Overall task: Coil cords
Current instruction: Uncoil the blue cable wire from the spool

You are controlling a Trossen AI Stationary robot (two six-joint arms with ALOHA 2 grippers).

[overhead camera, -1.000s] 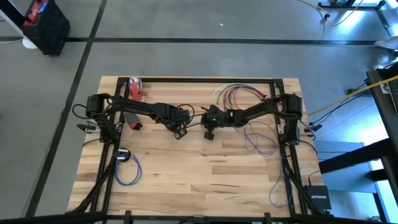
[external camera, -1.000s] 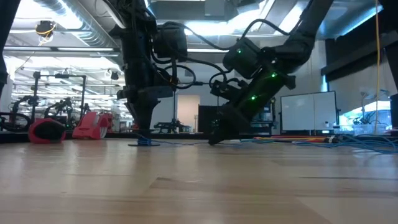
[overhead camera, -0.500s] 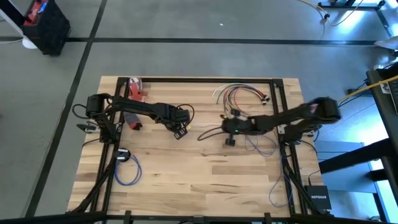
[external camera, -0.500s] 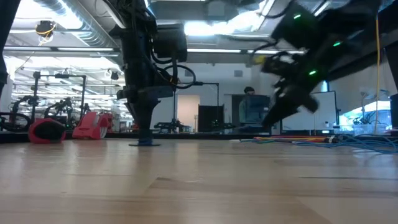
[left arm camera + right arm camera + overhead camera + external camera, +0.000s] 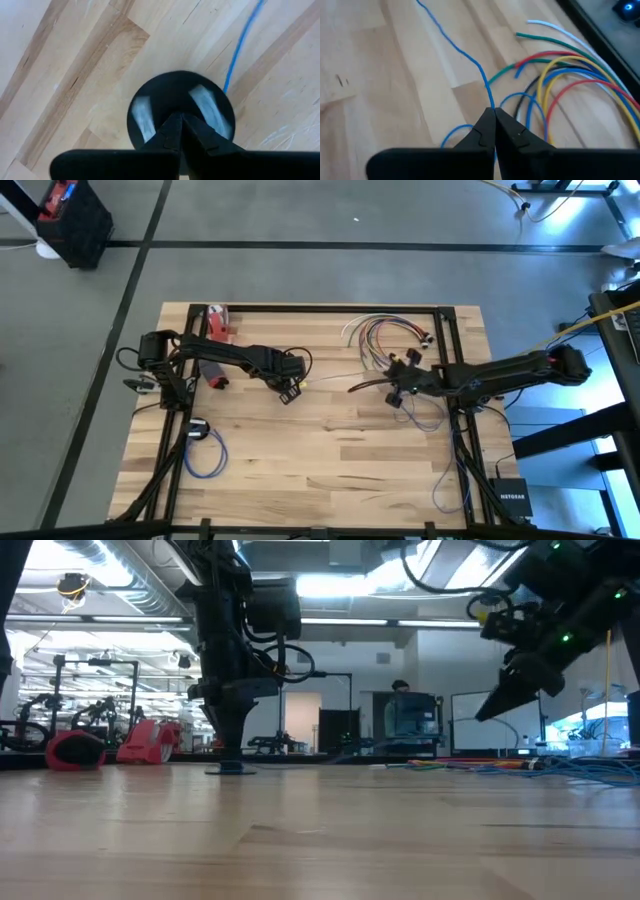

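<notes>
I should continue to pull the blue cord away toward the black frame (image 5: 442, 345) with my right gripper and let go there, while my left gripper holds the black disc (image 5: 231, 770) down flat.
A black round disc (image 5: 180, 107) lies flat on the wooden table near its middle, and a blue cord (image 5: 241, 47) leads away from its edge. My left gripper (image 5: 292, 388) stands shut on the disc, pointing down (image 5: 232, 755). My right gripper (image 5: 398, 392) is right of the middle, lifted above the table (image 5: 492, 710) and shut on the blue cord (image 5: 455, 45). A fan of red, yellow, green, white and blue cords (image 5: 565, 65) lies on the table just beyond my right gripper. My left gripper presses its shut fingertips (image 5: 176, 125) down on the top face of the black disc, from above. The disc lies flat on the table. My right gripper pinches the blue cord (image 5: 491, 104) between its two fingertips, lifted clear of the table. The cord runs almost straight from the tips toward my left gripper.
Loose coloured cords (image 5: 385, 330) fan out at the far right, and blue loops (image 5: 420, 412) lie by the right frame. A small blue coil with a black piece (image 5: 200, 432) lies at the near left. Red objects (image 5: 217, 327) stand at the far left. A black box (image 5: 510, 500) sits at the near right corner.
My right gripper has risen off the table and gone toward the table's right edge, staying shut on the blue cord. The cord is drawn out behind it across the middle of the table. My left gripper has kept still on the disc.
</notes>
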